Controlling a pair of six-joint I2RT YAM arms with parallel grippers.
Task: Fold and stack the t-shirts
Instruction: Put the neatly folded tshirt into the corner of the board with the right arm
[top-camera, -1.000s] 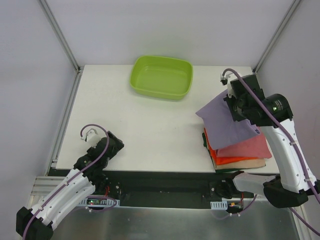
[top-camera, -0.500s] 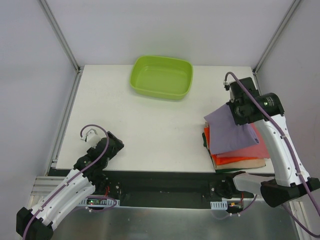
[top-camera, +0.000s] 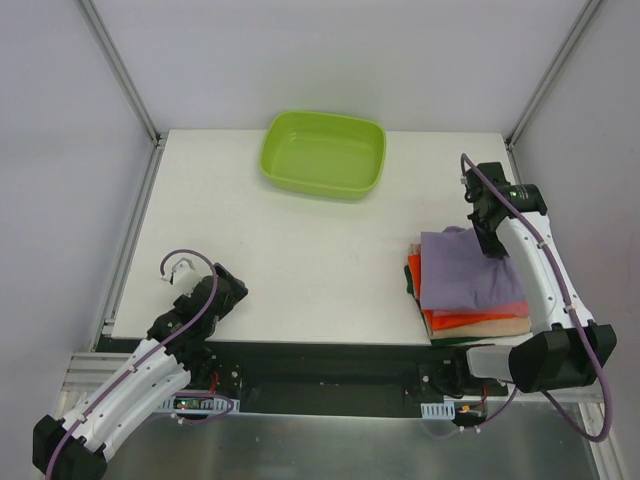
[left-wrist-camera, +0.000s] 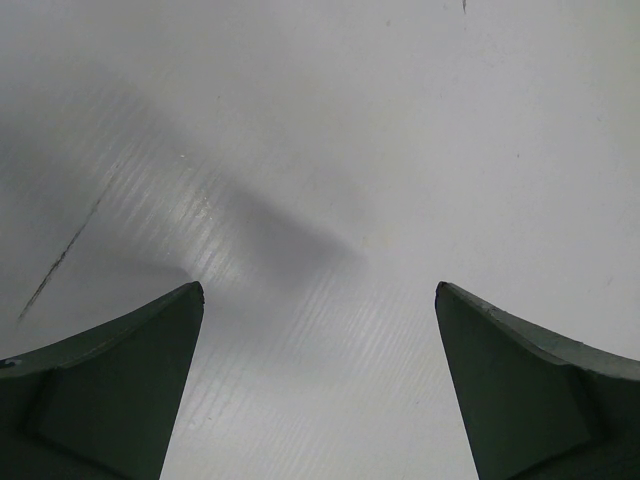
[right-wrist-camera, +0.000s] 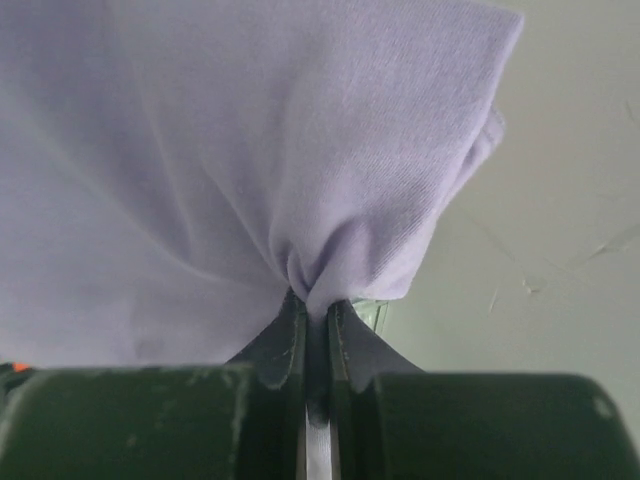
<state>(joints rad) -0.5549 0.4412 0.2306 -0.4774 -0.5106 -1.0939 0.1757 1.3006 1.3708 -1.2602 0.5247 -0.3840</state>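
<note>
The lilac t-shirt (top-camera: 464, 275) is spread out over the orange t-shirt, so the robot's right gripper should go on lowering the lilac t-shirt's far corner (right-wrist-camera: 345, 245) until it rests on the stack, and then let go.
A lilac t-shirt (top-camera: 465, 270) lies folded on top of a stack at the right front of the table, over an orange t-shirt (top-camera: 460, 322), with a tan layer (top-camera: 490, 330) and a dark edge below. My right gripper (top-camera: 488, 238) is shut on the lilac t-shirt (right-wrist-camera: 250, 150) at its far right corner, the cloth bunched between the jaws. My left gripper (top-camera: 215, 290) rests at the table's near left edge, open, with only bare table (left-wrist-camera: 320, 200) between its fingers (left-wrist-camera: 120, 380).
A lime-green tub (top-camera: 323, 154) stands at the back middle of the white table (top-camera: 280, 250). Metal frame posts (top-camera: 120, 70) rise at both back corners. The stack lies close to the table's front right edge.
The right gripper has carried the lilac t-shirt from hanging above the stack down onto it; the cloth now lies spread flat over the pile. The left arm has not moved.
</note>
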